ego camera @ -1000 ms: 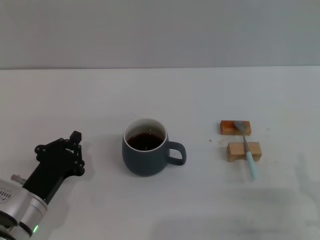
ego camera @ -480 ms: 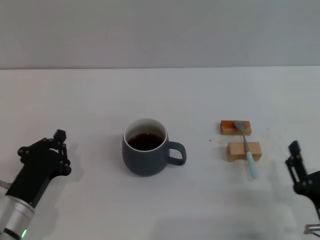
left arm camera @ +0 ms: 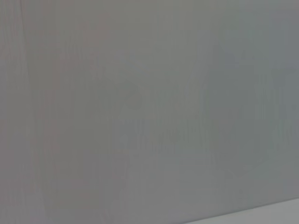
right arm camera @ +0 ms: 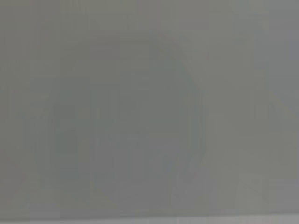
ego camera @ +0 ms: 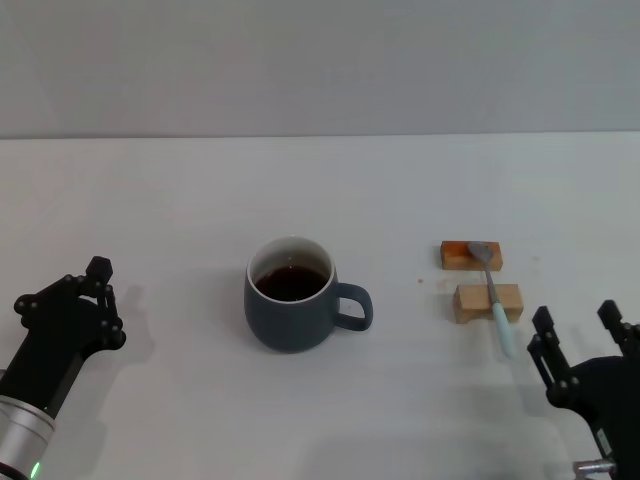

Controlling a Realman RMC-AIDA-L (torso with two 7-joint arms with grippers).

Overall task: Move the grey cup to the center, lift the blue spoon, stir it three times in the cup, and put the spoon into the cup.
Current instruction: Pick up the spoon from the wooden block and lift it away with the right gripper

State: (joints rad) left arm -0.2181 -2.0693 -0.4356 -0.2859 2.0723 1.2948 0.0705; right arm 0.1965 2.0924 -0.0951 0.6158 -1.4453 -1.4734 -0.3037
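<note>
The blue spoon's handle (ego camera: pixel 504 332) sticks out past the near block (ego camera: pixel 471 303) toward my open right gripper, so I should keep moving in until that gripper's fingers are on both sides of the handle.
The grey cup (ego camera: pixel 290 312) stands upright in the middle of the table with dark liquid inside and its handle turned to the right. To its right, the blue spoon (ego camera: pixel 493 297) lies across two wooden blocks, metal bowl on the far block and pale handle pointing toward me. My left gripper (ego camera: pixel 60 287) is closed at the lower left, well apart from the cup. At the lower right, my right gripper (ego camera: pixel 574 316) is open, just right of the spoon's handle end and not touching it. Both wrist views show only a blank grey surface.
The far wooden block (ego camera: pixel 455 256) and the near wooden block (ego camera: pixel 470 303) hold the spoon off the white table (ego camera: pixel 320 190). A grey wall rises behind the table's far edge.
My left gripper has drawn back leftward, away from the cup. My right gripper has come into view at the lower right and moved left toward the spoon's handle. Cup and spoon have not moved.
</note>
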